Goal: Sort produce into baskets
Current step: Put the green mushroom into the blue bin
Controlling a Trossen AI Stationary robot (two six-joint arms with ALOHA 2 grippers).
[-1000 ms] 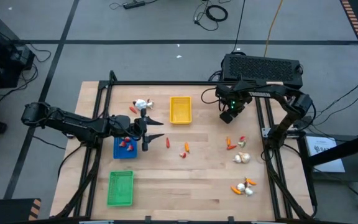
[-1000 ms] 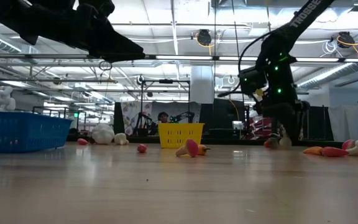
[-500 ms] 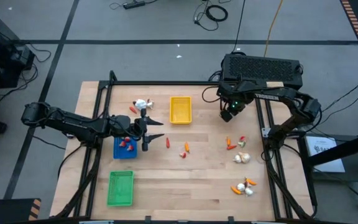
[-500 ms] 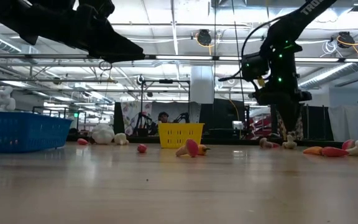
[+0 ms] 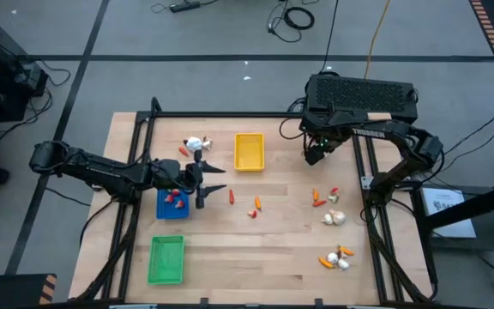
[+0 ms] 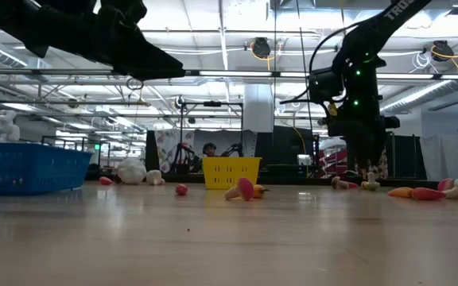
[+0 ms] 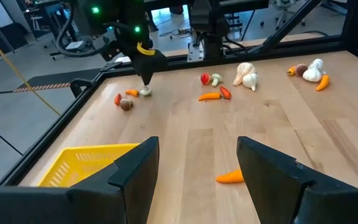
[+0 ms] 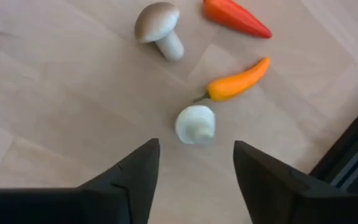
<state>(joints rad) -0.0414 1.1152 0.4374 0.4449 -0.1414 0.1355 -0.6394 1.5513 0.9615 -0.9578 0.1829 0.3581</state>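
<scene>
The green mushroom [image 8: 195, 124] is far from the baskets on my left gripper's side. My right gripper should pick it up and hand it to my left gripper [image 5: 227, 178].
My right gripper [image 8: 194, 149] hangs open at the table's far right [image 5: 313, 156], fingers pointing down, holding nothing. Below it on the wood lie a white mushroom [image 8: 195, 124], a brown-capped mushroom [image 8: 157, 28], an orange pepper [image 8: 238, 81] and a red piece [image 8: 236, 17]. My left gripper [image 5: 214, 179] hovers open between the blue basket [image 5: 171, 206] and the yellow basket [image 5: 248, 151], empty. An orange piece [image 7: 230, 177] lies on the table ahead of its fingers. The green basket [image 5: 166, 259] stands near the front left.
Red pieces [image 5: 175, 197] lie in the blue basket. More produce is scattered around: white pieces [image 5: 197, 143] at the far left, red and orange ones [image 5: 256, 206] mid-table, garlic bulbs [image 5: 333, 218] and a mixed cluster [image 5: 339, 257] at the right. A black frame rail [image 8: 353, 168] edges the table.
My right gripper has risen from the tabletop and rolled a little at the wrist; the small pieces it stood over remain lying on the wood. My left arm has kept still.
</scene>
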